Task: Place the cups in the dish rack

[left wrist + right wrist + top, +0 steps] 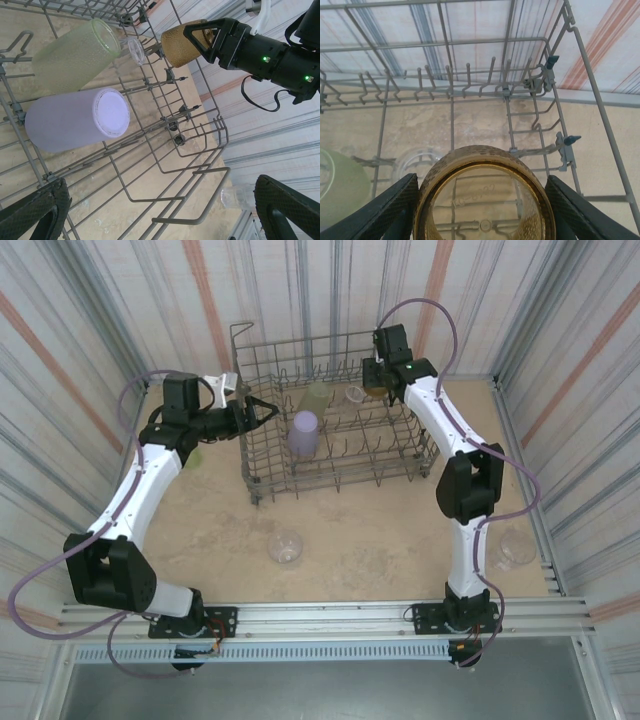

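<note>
The amber cup (485,202) is hanging bottom up over the free corner of the rack (482,125). My right gripper should keep lowering it until the cup's rim touches the wires.
The grey wire dish rack (262,455) stands at the back middle of the table. Inside it are a lavender cup (303,433), a pale yellow-green cup (318,393) and a clear cup (354,393). My right gripper (385,382) hangs over the rack's far right corner, shut on the amber cup (377,390); the cup's base (480,155) sits between the fingers (385,210). My left gripper (265,410) is open at the rack's left side, nothing between its fingers (35,215). In the left wrist view the lavender cup (75,120) and the yellow-green cup (75,55) lie among the tines.
One clear cup (286,547) stands on the table in front of the rack, another clear cup (517,547) by the right wall. A second yellow-green cup (195,455) sits partly hidden under my left arm. Corrugated walls close in three sides.
</note>
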`<action>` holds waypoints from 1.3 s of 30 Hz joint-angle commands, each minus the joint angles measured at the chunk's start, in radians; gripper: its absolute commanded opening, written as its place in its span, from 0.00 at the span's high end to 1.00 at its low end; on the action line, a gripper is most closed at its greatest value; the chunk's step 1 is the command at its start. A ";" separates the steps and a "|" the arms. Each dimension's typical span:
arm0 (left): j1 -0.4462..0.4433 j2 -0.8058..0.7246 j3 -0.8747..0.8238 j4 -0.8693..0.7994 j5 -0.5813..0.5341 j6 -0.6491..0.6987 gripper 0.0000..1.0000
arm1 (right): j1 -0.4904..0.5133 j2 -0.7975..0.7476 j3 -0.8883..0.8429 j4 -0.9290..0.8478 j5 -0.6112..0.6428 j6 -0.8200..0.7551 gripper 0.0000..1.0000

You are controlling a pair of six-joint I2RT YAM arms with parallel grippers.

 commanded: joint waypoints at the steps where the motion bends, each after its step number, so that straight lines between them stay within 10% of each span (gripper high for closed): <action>1: 0.012 0.011 0.034 -0.023 0.000 0.032 0.01 | -0.019 0.045 0.060 -0.019 0.021 -0.021 0.63; 39: 0.019 0.061 0.035 -0.011 0.018 0.034 0.01 | -0.055 0.279 0.252 -0.033 -0.005 -0.014 0.63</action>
